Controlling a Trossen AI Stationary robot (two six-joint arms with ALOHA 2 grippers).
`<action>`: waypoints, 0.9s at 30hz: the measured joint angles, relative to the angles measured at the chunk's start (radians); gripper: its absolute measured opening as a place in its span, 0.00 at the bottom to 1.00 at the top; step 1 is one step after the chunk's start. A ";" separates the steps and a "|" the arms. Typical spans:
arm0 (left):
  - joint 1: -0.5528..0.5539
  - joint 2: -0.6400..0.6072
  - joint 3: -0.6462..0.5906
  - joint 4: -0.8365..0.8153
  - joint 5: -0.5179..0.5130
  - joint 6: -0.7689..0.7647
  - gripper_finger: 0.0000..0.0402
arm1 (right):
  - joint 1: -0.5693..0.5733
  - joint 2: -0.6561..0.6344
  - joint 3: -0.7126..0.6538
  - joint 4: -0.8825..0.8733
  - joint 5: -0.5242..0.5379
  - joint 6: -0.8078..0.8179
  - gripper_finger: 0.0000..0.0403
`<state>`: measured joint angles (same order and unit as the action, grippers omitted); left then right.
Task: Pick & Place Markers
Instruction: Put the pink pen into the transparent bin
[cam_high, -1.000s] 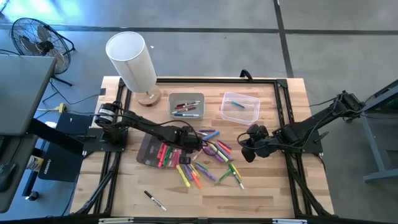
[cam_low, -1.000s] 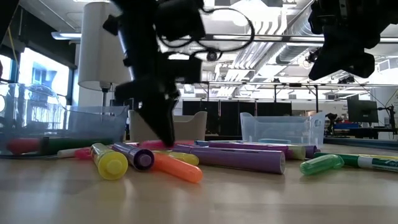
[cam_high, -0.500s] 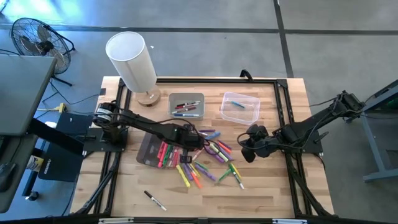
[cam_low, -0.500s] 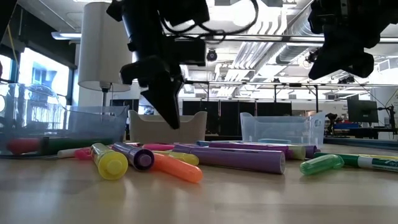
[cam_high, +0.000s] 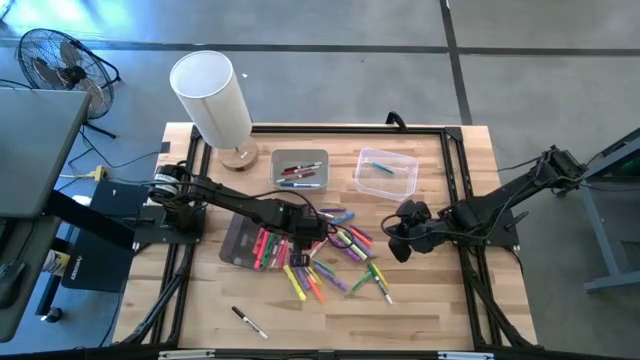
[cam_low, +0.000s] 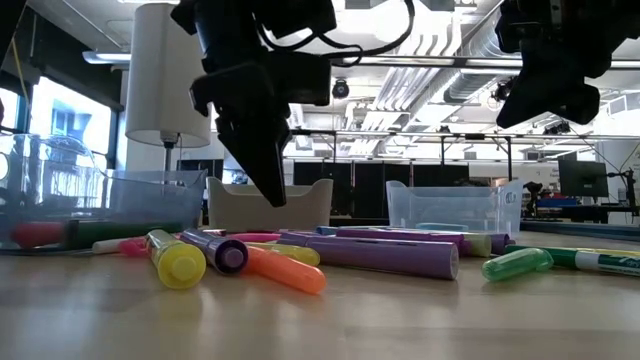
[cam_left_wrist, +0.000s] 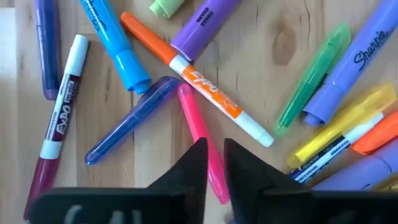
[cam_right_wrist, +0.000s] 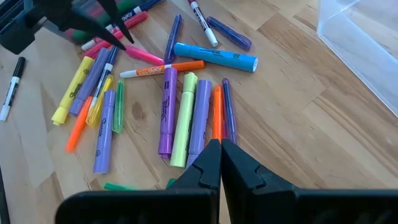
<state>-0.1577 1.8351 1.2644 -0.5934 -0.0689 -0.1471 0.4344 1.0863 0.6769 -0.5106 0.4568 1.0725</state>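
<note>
The gap (cam_left_wrist: 216, 144) above the pink marker is too narrow to go over both sides of it. So next my left gripper opens wider and moves down around the pink marker's middle (cam_left_wrist: 201, 138) before it closes.
Several markers (cam_high: 335, 255) lie scattered on the wooden table's middle, flat on their sides. My left gripper (cam_left_wrist: 214, 149) hangs a little above them (cam_low: 272, 195), pointing steeply down, its fingers a narrow gap apart. Straight below that gap a pink marker (cam_left_wrist: 191, 115) lies on the table, untouched. My right gripper (cam_right_wrist: 219, 148) hovers shut and empty over the table's right half (cam_high: 402, 238), clear of the pile.
At the far side stand a grey bin (cam_high: 300, 170) holding a few markers and a clear bin (cam_high: 386, 172). A dark tray (cam_high: 238, 245) with more markers lies left of the pile. A white lamp (cam_high: 212, 100) stands far left. A black marker (cam_high: 248, 322) lies near the front edge.
My left gripper has risen from among the markers on the table to a little above them and has turned slightly, bringing nothing up with it. The pink marker beneath it has shifted; most of the other markers lie as before.
</note>
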 joint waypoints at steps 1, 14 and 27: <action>0.000 0.000 0.000 0.000 0.000 -0.011 0.17 | 0.000 0.000 0.000 0.000 0.000 -0.001 0.00; 0.000 0.076 0.004 0.027 -0.002 -0.042 0.35 | 0.000 0.000 0.000 -0.001 -0.007 -0.026 0.00; 0.000 0.122 0.005 0.025 -0.002 -0.075 0.08 | 0.000 0.000 0.000 0.008 -0.062 -0.079 0.00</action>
<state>-0.1573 1.9572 1.2690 -0.5686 -0.0705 -0.2222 0.4347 1.0859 0.6769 -0.5030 0.3944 0.9937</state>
